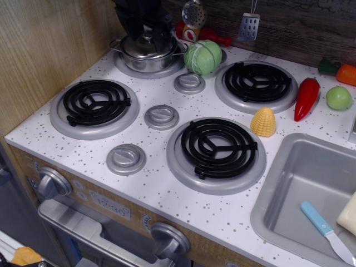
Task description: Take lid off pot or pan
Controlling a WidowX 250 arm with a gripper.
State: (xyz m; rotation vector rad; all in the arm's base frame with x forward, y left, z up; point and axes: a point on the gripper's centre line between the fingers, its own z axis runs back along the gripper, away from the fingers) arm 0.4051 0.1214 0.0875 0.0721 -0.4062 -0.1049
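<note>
I expect the pot (149,64) to shift along a little when I pull, before the lid comes up free, because the lid nests in the silver pot's rim (146,57).
The small shiny silver pot (146,61) stands on the back left burner with its domed lid (142,47) on it, knob up. My black gripper (146,30) hangs right over the lid at the top of the view. Its two fingers stand apart on either side of the knob and hold nothing. The arm hides the back rim of the pot.
A green cabbage (203,57) sits right next to the pot on its right. A corn cob (263,122), red pepper (306,98) and green fruit (339,97) lie to the right. The sink (289,183) holds a blue knife (322,222). A wooden wall (50,39) stands close on the left.
</note>
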